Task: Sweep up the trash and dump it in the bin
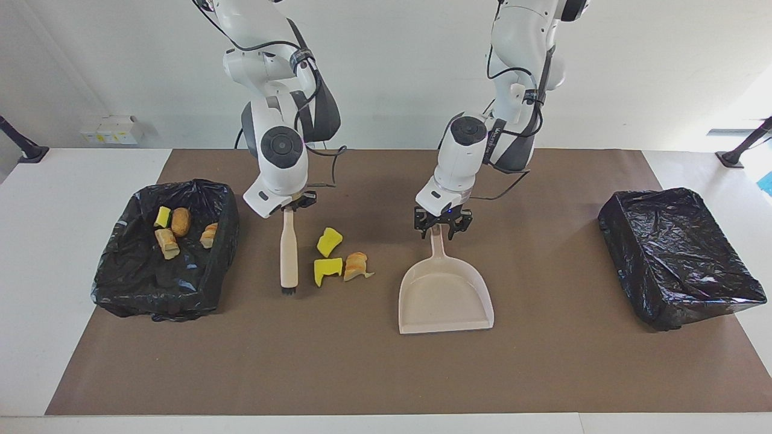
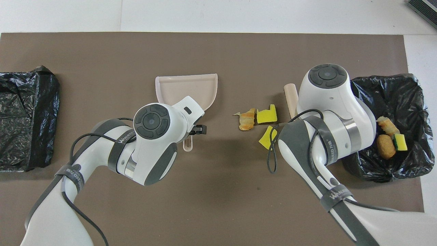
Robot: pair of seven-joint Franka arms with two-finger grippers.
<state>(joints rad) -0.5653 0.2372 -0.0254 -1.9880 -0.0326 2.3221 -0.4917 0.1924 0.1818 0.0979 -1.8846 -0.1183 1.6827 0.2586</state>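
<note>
The dustpan's open edge (image 1: 447,329) points past the trash, so the robot's left gripper should turn that edge to the yellow wedges (image 1: 327,269) before the right gripper sweeps.
Three pieces of trash lie on the brown mat between the tools: two yellow wedges (image 1: 329,241) (image 1: 327,270) and a bread-like lump (image 1: 357,265); they also show in the overhead view (image 2: 266,115). Several more pieces (image 1: 180,221) lie in the black-lined bin (image 1: 120,271) at the right arm's end. My right gripper (image 1: 289,208) is shut on the brush (image 1: 289,253), whose bristles hover above the mat beside the trash. My left gripper (image 1: 442,226) is closing on the handle of the beige dustpan (image 1: 443,295), which lies flat on the mat.
A second black-lined bin (image 1: 681,259) stands at the left arm's end with nothing in it. The brown mat (image 1: 386,374) covers most of the white table. The right arm hides most of the brush in the overhead view (image 2: 290,97).
</note>
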